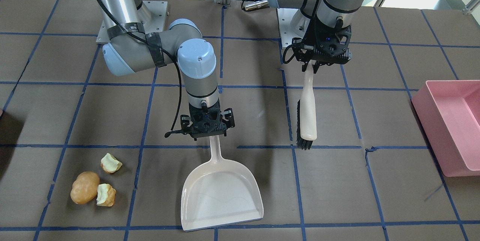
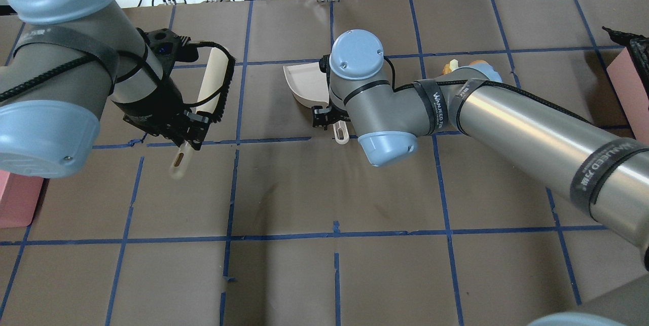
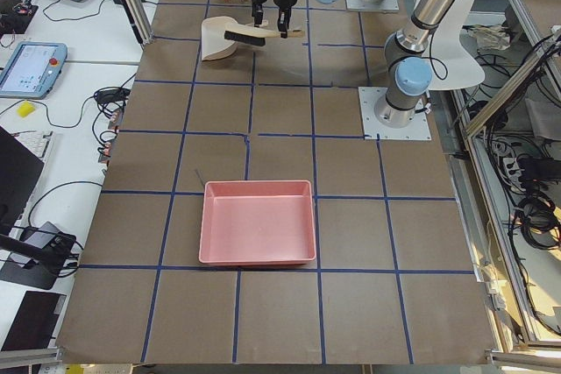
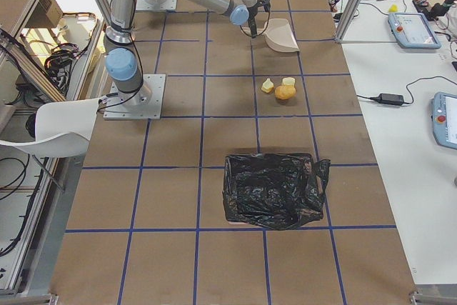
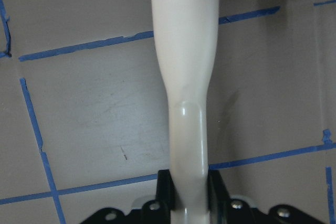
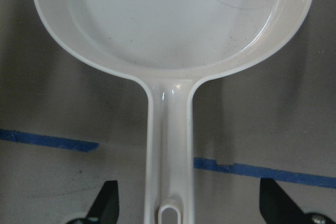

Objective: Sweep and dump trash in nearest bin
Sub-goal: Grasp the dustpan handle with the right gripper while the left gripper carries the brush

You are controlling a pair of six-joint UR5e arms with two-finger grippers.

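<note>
The trash [image 1: 92, 189] will all slide out when I tilt the dustpan, because the white dustpan's bottom is smooth and its front edge [image 1: 223, 224] is open.
The trash lies together on the brown table: a tan potato lump [image 1: 85, 187] and two bitten apple pieces [image 1: 111, 163] [image 1: 105, 195]; in the overhead view it is mostly hidden behind my right arm. My left gripper [image 1: 313, 69] is shut on the handle of a cream brush [image 1: 308, 110] and holds it above the table. My right gripper [image 1: 212, 136] sits over the handle of a white dustpan [image 1: 221, 192], just right of the trash in the front-facing view. In the right wrist view its fingers [image 6: 108, 203] stand wide apart on either side of the handle [image 6: 170, 145].
A pink bin [image 1: 450, 124] stands at the table's end on my left side. A bin lined with a black bag [image 4: 275, 189] stands at the end on my right side, closer to the trash. Blue tape lines grid the table.
</note>
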